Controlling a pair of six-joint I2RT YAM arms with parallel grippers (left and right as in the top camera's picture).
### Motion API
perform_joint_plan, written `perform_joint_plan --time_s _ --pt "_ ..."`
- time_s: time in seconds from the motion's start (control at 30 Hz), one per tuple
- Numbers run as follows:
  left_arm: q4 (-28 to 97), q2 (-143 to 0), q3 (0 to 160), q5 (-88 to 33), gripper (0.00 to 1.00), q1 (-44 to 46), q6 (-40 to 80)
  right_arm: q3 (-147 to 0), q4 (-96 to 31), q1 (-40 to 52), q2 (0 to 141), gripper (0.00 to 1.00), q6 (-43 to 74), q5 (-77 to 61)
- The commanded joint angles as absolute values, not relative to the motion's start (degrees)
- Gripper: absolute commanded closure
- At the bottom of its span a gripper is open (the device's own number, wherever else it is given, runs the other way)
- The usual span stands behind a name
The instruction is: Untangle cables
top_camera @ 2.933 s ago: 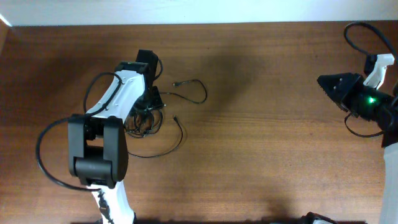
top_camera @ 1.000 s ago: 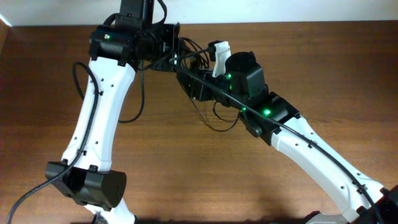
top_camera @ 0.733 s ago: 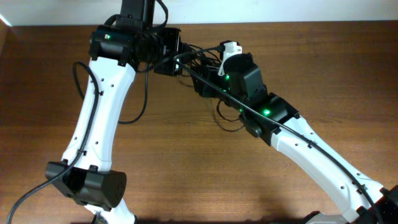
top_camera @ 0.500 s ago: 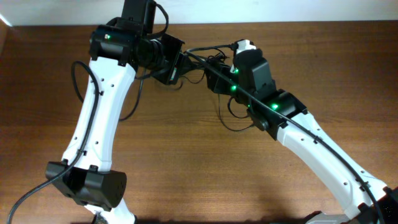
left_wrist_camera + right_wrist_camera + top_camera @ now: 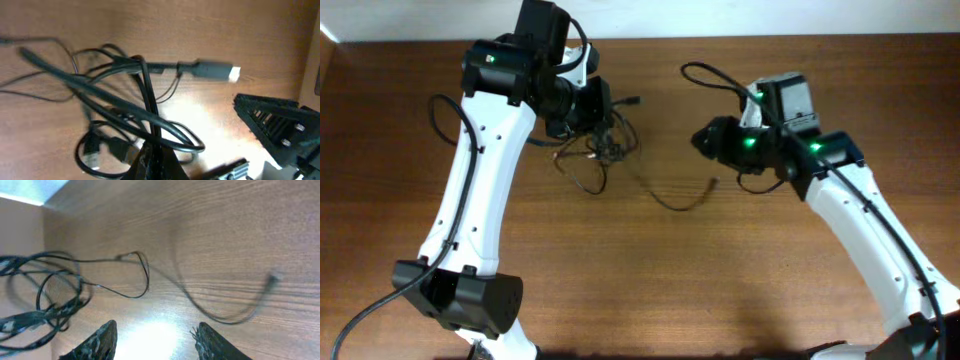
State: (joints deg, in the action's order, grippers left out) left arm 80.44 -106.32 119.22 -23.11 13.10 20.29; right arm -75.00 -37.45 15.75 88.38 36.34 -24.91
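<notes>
My left gripper is squeezing the tangle's loops [image 5: 611, 147] together, so I should put the tangle down loose and pull the thin trailing piece of cable [image 5: 678, 208] out with my right gripper.
The cables [image 5: 605, 148] hang as a small black tangle from my left gripper [image 5: 600, 118], which is shut on them above the table's back left. In the left wrist view the strands [image 5: 115, 105] loop out of the gripper [image 5: 155, 162], and one ends in a white-tipped plug [image 5: 216, 70]. One thin strand [image 5: 670, 204] trails right across the wood to a small plug end [image 5: 716, 183]. My right gripper [image 5: 700, 140] is open and empty, to the right of the tangle and apart from it. Its view shows the strand [image 5: 220, 317] and the tangle [image 5: 40, 297] ahead of the gripper [image 5: 157, 342].
The brown wooden table [image 5: 650, 290] ends at a pale wall [image 5: 720, 15] along the back. The right arm's own thick cable [image 5: 705, 72] loops above its wrist. The left arm's base [image 5: 460, 295] stands at the front left.
My right gripper has drawn back to the right, away from the left gripper and off the tangle. One strand now lies stretched out on the table. The left gripper still holds the bundle.
</notes>
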Motion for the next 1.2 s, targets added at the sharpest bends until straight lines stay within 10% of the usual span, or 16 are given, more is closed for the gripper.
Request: perform_joint_plan --time_s 0.0,0.33,0.63,0.77,0.87,0.93,1.0,1.17 --pt "78.5 -104.7 120.1 -22.2 1.00 13.0 23.5 -75.6 -35.9 16.6 88.6 0.49 29.5 -36.2" --pt "75.5 -104.7 120.1 -25.3 1.00 13.0 39.9 -77.3 -27.6 27.3 87.6 0.47 26.3 -36.6" --pt "77.6 -104.7 120.1 -38.9 1.00 13.0 39.1 -77.2 -21.3 32.8 89.5 0.44 26.4 -9.3" --pt "80.4 -104.7 120.1 -38.8 1.00 12.9 36.5 -77.2 -17.5 31.8 89.5 0.59 26.6 -4.8" --pt "80.6 -104.7 120.1 -37.9 1.00 11.7 34.8 -77.6 -16.9 31.0 88.2 0.96 26.8 -5.1" --pt "80.7 -104.7 120.1 -34.2 0.64 11.3 33.8 -77.6 -16.9 31.0 86.6 0.96 27.1 -5.6" --pt "81.7 -104.7 120.1 -25.0 0.01 11.4 32.5 -77.6 -17.8 31.0 84.0 0.96 28.2 -5.8" --pt "84.6 -104.7 120.1 -21.6 0.09 12.3 23.9 -77.7 -23.0 31.0 82.3 0.96 35.2 -5.8"
